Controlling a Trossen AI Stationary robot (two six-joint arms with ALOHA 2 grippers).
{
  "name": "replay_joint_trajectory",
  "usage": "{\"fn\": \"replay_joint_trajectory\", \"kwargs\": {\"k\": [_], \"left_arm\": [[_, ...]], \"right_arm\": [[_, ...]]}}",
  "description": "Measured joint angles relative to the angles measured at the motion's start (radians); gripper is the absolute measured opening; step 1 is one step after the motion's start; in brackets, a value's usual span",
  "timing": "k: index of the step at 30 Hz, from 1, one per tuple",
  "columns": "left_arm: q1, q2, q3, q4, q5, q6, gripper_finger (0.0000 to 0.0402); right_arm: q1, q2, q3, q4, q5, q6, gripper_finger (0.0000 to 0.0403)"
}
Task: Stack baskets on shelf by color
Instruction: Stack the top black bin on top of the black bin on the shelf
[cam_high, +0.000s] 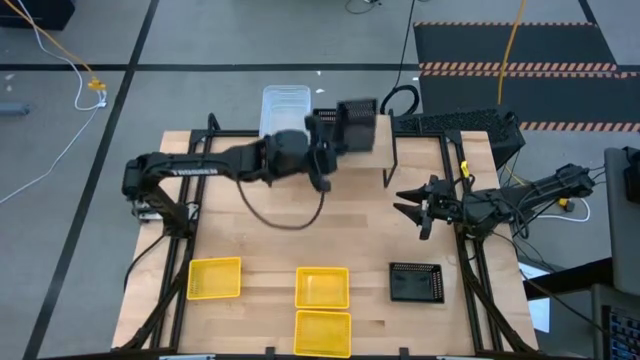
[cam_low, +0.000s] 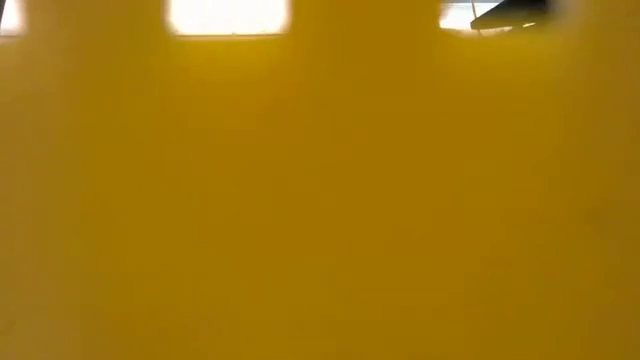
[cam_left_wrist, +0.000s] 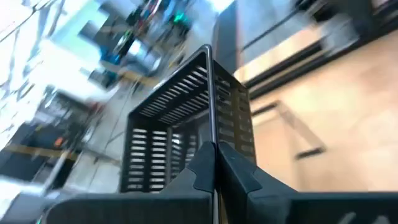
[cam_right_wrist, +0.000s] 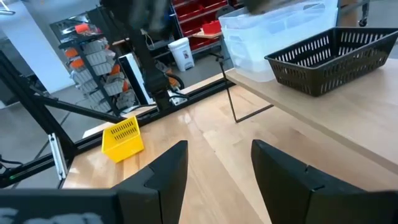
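The black basket tipped (cam_high: 357, 122) in my left gripper is past the shelf's black basket (cam_high: 326, 116), so next I move it back, make it level and nest it in that one.
My left gripper (cam_high: 328, 150) is shut on a black perforated basket (cam_high: 357, 122), held high over the shelf's right end (cam_high: 385, 135). On the shelf stand stacked clear baskets (cam_high: 285, 108) and, in the right wrist view, another black basket (cam_right_wrist: 329, 56) resting on its base. Three yellow baskets (cam_high: 215, 278) (cam_high: 322, 287) (cam_high: 323, 333) and one black basket (cam_high: 415, 283) sit on the table near its front edge. My right gripper (cam_high: 415, 205) waits open at the table's right side, with nothing between its fingers (cam_right_wrist: 217, 180). My left gripper pinches one thin wall of the black basket (cam_left_wrist: 212, 134) between its two fingers, one finger on each face of the wall. The fingers come nearly level from the table's left. The basket sticks out ahead of them, tipped on its side and lifted clear of the shelf.
A yellow basket's wall (cam_low: 320, 200) stands right before the low camera and fills that view. The shelf's thin black leg (cam_high: 388, 165) stands on the table between the two arms. A keyboard (cam_high: 455, 125) lies at the far right, and a bare stretch of tabletop (cam_high: 330, 235) lies mid-table.
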Motion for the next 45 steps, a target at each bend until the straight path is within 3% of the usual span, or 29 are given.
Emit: {"fn": "replay_joint_trajectory", "kwargs": {"k": [6,11,17,24,29,35,45], "left_arm": [[0.140,0.022,0.000,-0.028,-0.007,-0.051,0.0013],[0.196,0.061,0.000,-0.056,-0.008,-0.103,0.0005],[0.173,0.094,-0.001,-0.104,-0.014,-0.076,0.0019],[0.114,0.094,-0.001,-0.105,-0.140,0.041,0.0006],[0.105,0.094,-0.001,-0.144,-0.143,0.055,0.0020],[0.106,0.090,-0.001,-0.240,-0.144,0.017,0.0006],[0.106,0.087,-0.001,-0.294,-0.131,-0.005,0.0029]], "right_arm": [[0.000,0.000,0.000,0.000,0.000,-0.002,0.0171],[0.000,0.001,0.000,-0.001,0.000,-0.002,0.0171],[0.000,0.006,0.000,-0.001,0.000,-0.002,0.0171],[0.000,0.010,0.000,-0.001,0.003,-0.002,0.0171],[0.000,0.010,0.000,-0.001,0.003,-0.002,0.0171],[0.000,0.011,0.000,-0.011,0.003,0.002,0.0171],[0.000,0.013,0.000,-0.017,0.002,0.024,0.0171]]}}
